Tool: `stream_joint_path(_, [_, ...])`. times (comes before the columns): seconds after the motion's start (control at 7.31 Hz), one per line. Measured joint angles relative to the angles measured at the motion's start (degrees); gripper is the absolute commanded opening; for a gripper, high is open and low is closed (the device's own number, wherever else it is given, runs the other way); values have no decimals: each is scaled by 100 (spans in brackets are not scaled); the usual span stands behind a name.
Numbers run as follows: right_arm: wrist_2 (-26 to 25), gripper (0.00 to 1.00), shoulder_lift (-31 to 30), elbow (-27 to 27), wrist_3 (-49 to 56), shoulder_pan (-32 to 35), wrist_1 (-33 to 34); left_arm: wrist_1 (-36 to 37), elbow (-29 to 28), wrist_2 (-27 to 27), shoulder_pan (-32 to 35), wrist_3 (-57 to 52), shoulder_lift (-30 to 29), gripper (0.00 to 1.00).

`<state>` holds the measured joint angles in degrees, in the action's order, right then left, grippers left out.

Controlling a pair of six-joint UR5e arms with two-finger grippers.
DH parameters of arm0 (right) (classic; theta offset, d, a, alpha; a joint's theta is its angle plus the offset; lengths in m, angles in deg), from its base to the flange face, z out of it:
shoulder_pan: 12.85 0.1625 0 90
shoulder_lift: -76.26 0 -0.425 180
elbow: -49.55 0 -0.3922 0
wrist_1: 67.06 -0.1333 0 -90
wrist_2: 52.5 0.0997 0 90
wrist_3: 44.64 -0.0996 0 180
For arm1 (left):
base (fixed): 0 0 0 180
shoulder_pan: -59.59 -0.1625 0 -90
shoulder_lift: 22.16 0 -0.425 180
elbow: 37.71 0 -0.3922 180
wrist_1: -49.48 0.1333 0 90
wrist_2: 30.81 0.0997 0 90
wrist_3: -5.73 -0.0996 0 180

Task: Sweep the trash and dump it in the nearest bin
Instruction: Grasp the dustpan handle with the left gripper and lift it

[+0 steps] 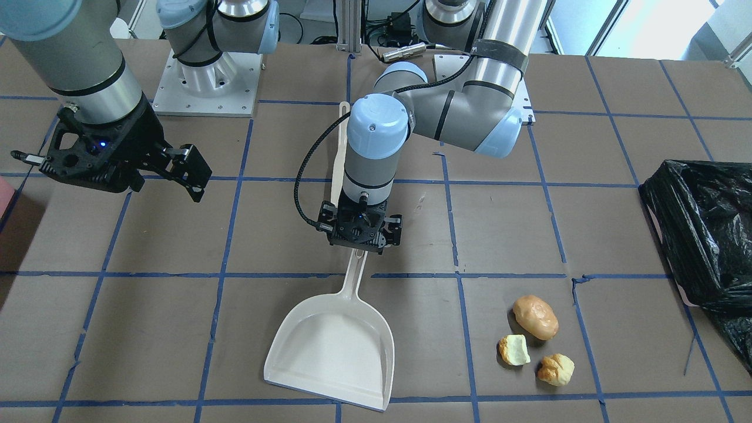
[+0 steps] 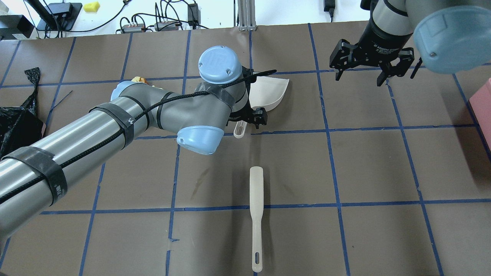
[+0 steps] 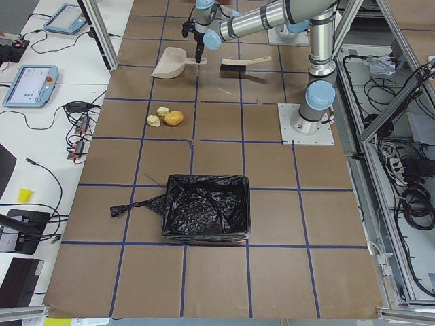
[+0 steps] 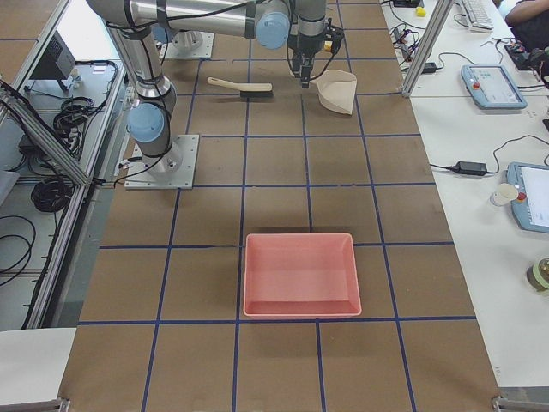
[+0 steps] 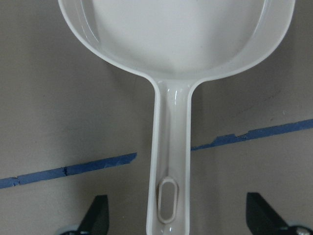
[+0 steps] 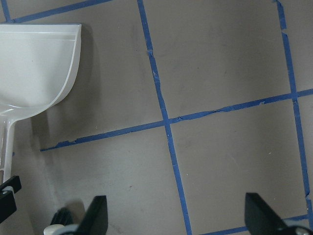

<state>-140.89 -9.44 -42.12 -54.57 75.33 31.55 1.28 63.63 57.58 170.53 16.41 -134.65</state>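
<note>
I expect the dustpan to collect and keep the trash when I sweep, because the dustpan's front edge [image 1: 324,395] is low and open between raised sides.
The trash lies together on the table: a tan-brown potato-like oval [image 1: 536,317], a pale yellow-green chunk [image 1: 514,350] and a golden-brown bread-like lump [image 1: 556,369]. The bin [image 1: 705,235], lined with a black bag, stands at the table's end on my left, also in the exterior left view [image 3: 207,214]. A pale dustpan [image 1: 335,346] lies flat, apart from the trash. My left gripper [image 1: 359,247] hangs open over its handle [image 5: 168,161], with a finger on each side and neither touching it. My right gripper [image 2: 360,76] is open and empty in the air.
A pale brush [image 2: 256,214] lies on the table nearer my base, behind the left arm. A pink tray [image 4: 300,275] stands at the table's end on my right. Blue tape lines grid the brown table [image 6: 220,161].
</note>
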Motion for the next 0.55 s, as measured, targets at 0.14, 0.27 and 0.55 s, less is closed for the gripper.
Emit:
stream_joint_path(0.14, [-2,100,0,0,0,-2,0,177,83,8,16,-40,-47,90])
stream_joint_path(0.27, [-3,100,0,-1,0,-3,0,322,160,25,21,-76,-82,81])
stream_joint_path(0.55, [-3,100,0,0,0,-3,0,442,218,47,24,-232,-121,38])
